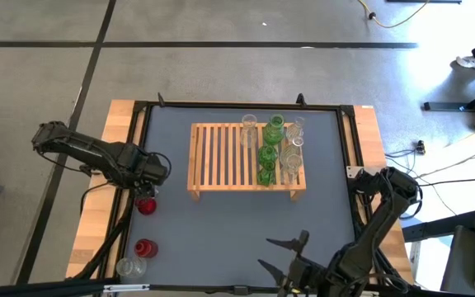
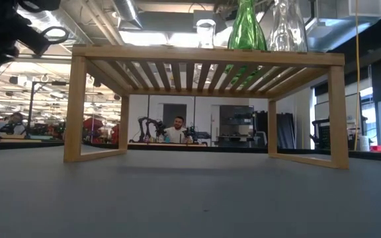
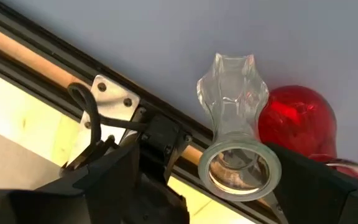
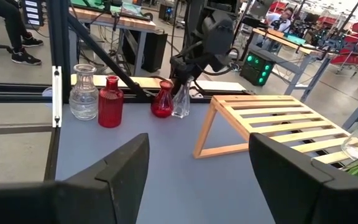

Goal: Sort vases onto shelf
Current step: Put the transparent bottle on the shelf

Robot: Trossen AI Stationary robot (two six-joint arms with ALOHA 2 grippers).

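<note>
The clear vase's rim [image 3: 240, 170] is too close to one finger. Next, my left gripper moves toward the round red vase before it closes on the clear vase's neck [image 3: 235, 130].
My left gripper [image 3: 207, 155] hangs open, pointing down, over the table's left edge. Its fingers stand on either side of a clear vase [image 3: 238, 165] that is upright on the table, without touching it. A round red vase [image 3: 297, 121] stands right beside it [image 1: 145, 205]. Nearer the front left corner stand another red vase [image 1: 144, 247] and a clear vase [image 1: 129, 266]. The wooden shelf [image 1: 221, 157] stands mid-table, with green vases [image 1: 269, 153] and clear vases [image 1: 292, 153] on its right end. My right gripper [image 4: 197, 186] is open over the near edge, holding nothing.
A black frame and wooden boards [image 1: 118, 165] border the grey table top. The shelf's left half [image 1: 217, 153] carries no vases. A person [image 2: 177, 131] sits in the room beyond the table, among benches and other equipment.
</note>
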